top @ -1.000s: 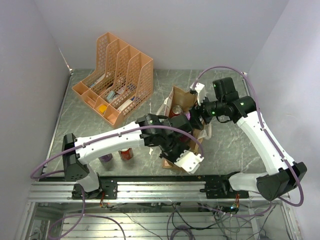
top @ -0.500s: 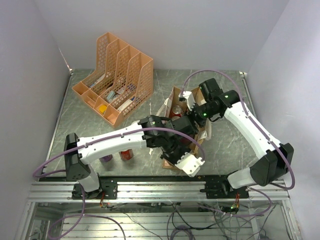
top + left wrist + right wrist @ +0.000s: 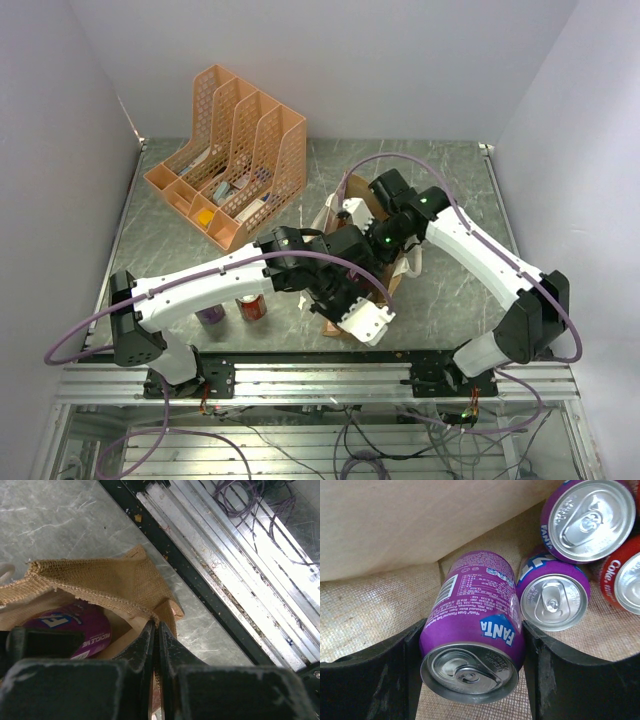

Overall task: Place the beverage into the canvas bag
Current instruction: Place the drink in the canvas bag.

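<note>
The purple Fanta can (image 3: 472, 612) points base-first into the bag's free corner (image 3: 443, 568), so the robot's right gripper should go on lowering it until it touches the bag's bottom, then let go.
The tan canvas bag (image 3: 353, 207) stands open mid-table, largely hidden by both arms. My left gripper (image 3: 345, 292) is shut on the bag's near rim; the left wrist view shows its jaws (image 3: 155, 630) pinching the burlap edge (image 3: 115, 577). My right gripper (image 3: 363, 233) reaches down into the bag. In the right wrist view it (image 3: 472, 647) is shut on a purple Fanta can (image 3: 475, 605), tilted just above the bag's floor (image 3: 365, 615). Two more purple cans (image 3: 552, 597) and a red cola can (image 3: 625, 580) lie inside.
An orange mesh file organiser (image 3: 235, 150) stands at the back left. A red can (image 3: 252, 307) and a purple can (image 3: 210, 316) stand on the table left of the bag. The metal front rail (image 3: 235, 575) runs close in front of the bag's near side.
My right arm has swung left and down, carrying the purple can into the bag's mouth. My left arm has shifted slightly left, still holding the rim.
</note>
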`<act>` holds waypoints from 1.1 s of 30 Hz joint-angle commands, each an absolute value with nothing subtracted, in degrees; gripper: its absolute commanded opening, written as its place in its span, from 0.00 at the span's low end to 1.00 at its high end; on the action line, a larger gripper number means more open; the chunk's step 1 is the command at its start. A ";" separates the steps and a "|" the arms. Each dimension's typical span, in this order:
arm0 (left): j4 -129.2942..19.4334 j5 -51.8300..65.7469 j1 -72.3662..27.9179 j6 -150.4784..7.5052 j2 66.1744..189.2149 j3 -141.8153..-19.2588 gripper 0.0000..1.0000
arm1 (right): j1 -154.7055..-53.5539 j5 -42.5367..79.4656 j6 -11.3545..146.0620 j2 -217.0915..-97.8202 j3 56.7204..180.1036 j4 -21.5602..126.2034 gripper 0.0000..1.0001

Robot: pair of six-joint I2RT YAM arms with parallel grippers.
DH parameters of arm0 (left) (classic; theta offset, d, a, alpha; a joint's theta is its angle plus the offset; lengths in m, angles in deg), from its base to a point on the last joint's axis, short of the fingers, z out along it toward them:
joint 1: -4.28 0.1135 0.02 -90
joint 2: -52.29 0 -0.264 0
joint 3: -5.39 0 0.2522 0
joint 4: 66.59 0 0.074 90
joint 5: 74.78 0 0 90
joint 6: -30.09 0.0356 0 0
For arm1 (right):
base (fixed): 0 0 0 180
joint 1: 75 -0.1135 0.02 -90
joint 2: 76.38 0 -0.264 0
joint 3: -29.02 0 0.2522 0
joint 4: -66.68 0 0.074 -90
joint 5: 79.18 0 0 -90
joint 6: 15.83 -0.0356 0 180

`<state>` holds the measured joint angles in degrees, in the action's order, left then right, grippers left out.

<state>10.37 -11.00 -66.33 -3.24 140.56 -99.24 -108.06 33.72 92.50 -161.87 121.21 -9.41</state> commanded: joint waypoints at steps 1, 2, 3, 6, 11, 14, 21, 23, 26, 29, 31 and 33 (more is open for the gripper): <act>11.55 -11.97 -65.92 -2.92 139.05 -98.19 0.12 | -110.62 30.19 90.31 -162.03 121.02 -7.42 0.00; 11.53 -11.94 -65.84 -2.70 139.07 -98.26 0.12 | -111.02 30.04 90.22 -162.33 121.07 -7.57 0.00; 11.47 -11.96 -65.78 -2.57 139.17 -98.42 0.12 | -111.39 29.83 90.05 -162.53 121.04 -7.56 0.00; 11.19 -12.41 -65.80 -2.72 139.53 -99.07 0.11 | -112.50 28.49 89.37 -163.04 120.43 -6.78 0.00; 10.60 -13.17 -65.80 -3.34 140.02 -100.26 0.11 | -113.29 25.72 88.99 -164.97 119.65 -5.72 0.00; 10.37 -12.95 -65.77 -3.42 140.24 -100.68 0.11 | -113.49 24.87 89.80 -167.17 119.76 -6.23 0.00; 10.06 -12.23 -65.77 -3.84 139.89 -100.36 0.11 | -116.43 22.95 92.02 -168.03 118.37 -2.68 0.03; 10.07 -11.99 -65.69 -3.83 139.74 -100.11 0.11 | -117.17 22.67 92.59 -168.09 117.62 -1.89 0.04; 9.86 -11.77 -65.61 -3.79 139.57 -99.78 0.11 | -118.40 22.37 93.30 -167.75 116.50 -0.66 0.05; 9.72 -11.76 -65.47 -3.75 139.42 -99.47 0.11 | -119.92 21.75 93.73 -167.54 114.98 0.97 0.07; 9.70 -11.76 -65.35 -3.89 139.26 -99.34 0.11 | -120.85 21.34 93.96 -167.75 114.06 2.15 0.08; 9.58 -11.76 -65.28 -4.01 139.05 -99.14 0.11 | -121.26 21.11 94.05 -168.18 113.68 3.40 0.09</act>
